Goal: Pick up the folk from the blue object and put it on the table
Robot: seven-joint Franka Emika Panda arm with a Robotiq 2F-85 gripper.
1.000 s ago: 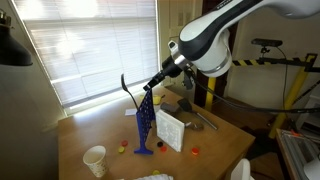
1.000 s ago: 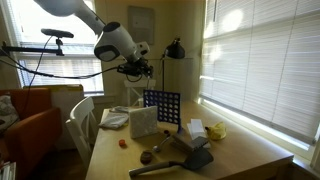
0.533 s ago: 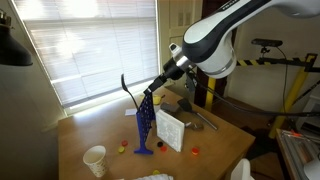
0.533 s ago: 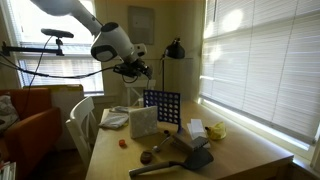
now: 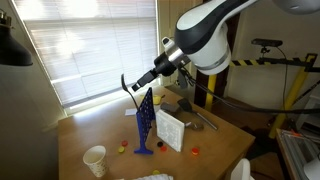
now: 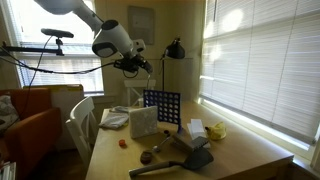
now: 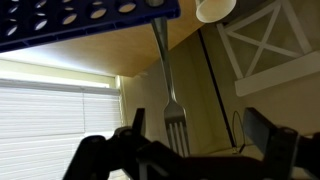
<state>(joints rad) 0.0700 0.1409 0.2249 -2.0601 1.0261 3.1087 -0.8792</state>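
Observation:
The fork's tines (image 7: 177, 129) lie free between my gripper's open fingers. I should keep moving in along the fork's handle (image 7: 165, 68) until both fingers close on it.
The blue object (image 5: 146, 125) stands upright on the table (image 5: 80, 135); it also shows in an exterior view (image 6: 162, 108) and along the top of the wrist view (image 7: 80, 20). The thin dark folk (image 5: 128, 90) sticks up and outward from its top edge. In the wrist view the folk (image 7: 168, 90) runs from the panel toward the camera, tines nearest. My gripper (image 5: 138, 85) (image 6: 140, 68) (image 7: 200, 125) is open at the folk's free end. The tines lie between the fingers, close to one finger (image 7: 138, 125), with a gap on both sides.
A white box (image 5: 169, 130) stands right beside the blue panel. A white cup (image 5: 95, 160) is near the table's front, small coloured pieces (image 5: 122, 148) lie by the panel's feet, and a grey tool (image 5: 195, 110) lies behind. A white chair (image 6: 80, 120) stands at the table's side.
The jaws have opened wide. The gripper has shifted a little further along toward the folk's free end. The folk still rests in the blue panel.

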